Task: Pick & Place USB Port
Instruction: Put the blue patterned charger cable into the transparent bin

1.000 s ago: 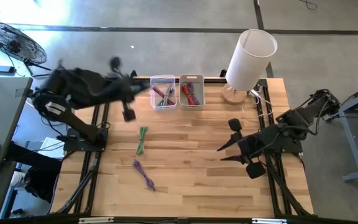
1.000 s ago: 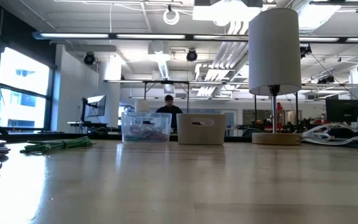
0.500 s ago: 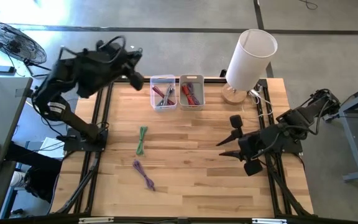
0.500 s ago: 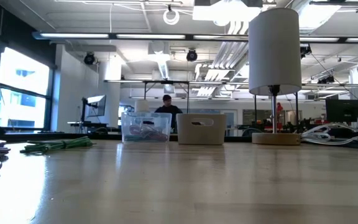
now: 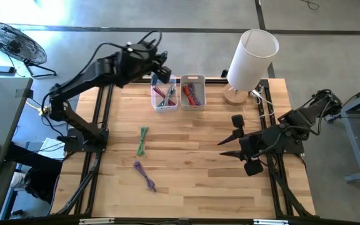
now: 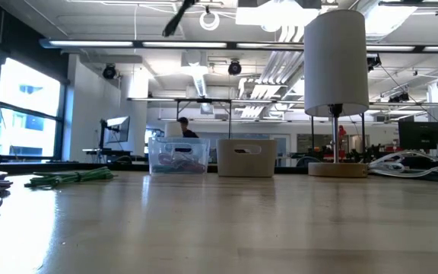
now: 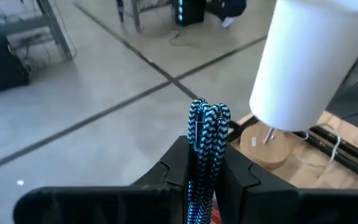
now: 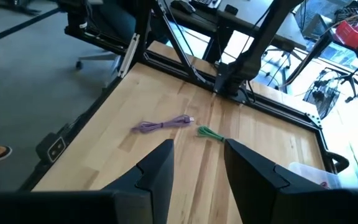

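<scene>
My left gripper should now lower toward the bin and let go of the cable inside it, as the braided cable [image 7: 209,134] is high above the clear bin's open top [image 5: 164,95].
My left gripper [image 5: 162,71] hangs high over the clear bin [image 5: 164,92] at the table's far edge and is shut on a bundled blue-and-black braided cable [image 7: 205,127]. The end of the held cable shows at the top of the low view [image 6: 175,17]. The clear bin and the grey bin [image 5: 192,91] beside it hold red and grey cables. A green cable [image 5: 142,140] and a purple cable [image 5: 144,175] lie flat on the wood. My right gripper [image 5: 233,142] waits open over the table's right part. My left gripper pinches the folded cable bundle between its two fingers [image 7: 178,167]. The looped end [image 7: 207,115] sticks out past the fingertips. The bundle is lifted clear of the table and the bins; its other end is hidden behind the gripper.
A white lamp [image 5: 250,59] on a wooden base stands at the far right corner, with white cords [image 5: 264,103] beside it. The right wrist view shows the purple cable [image 8: 163,125] and the green cable [image 8: 211,133] on open wood. A person moves in the room behind [image 6: 182,129].
My left arm has swung from over the table's left part up and toward the far edge, then right, ending above the clear bin, carrying the cable. The held cable's end now shows at the top of the low view. The right arm has stayed put.
</scene>
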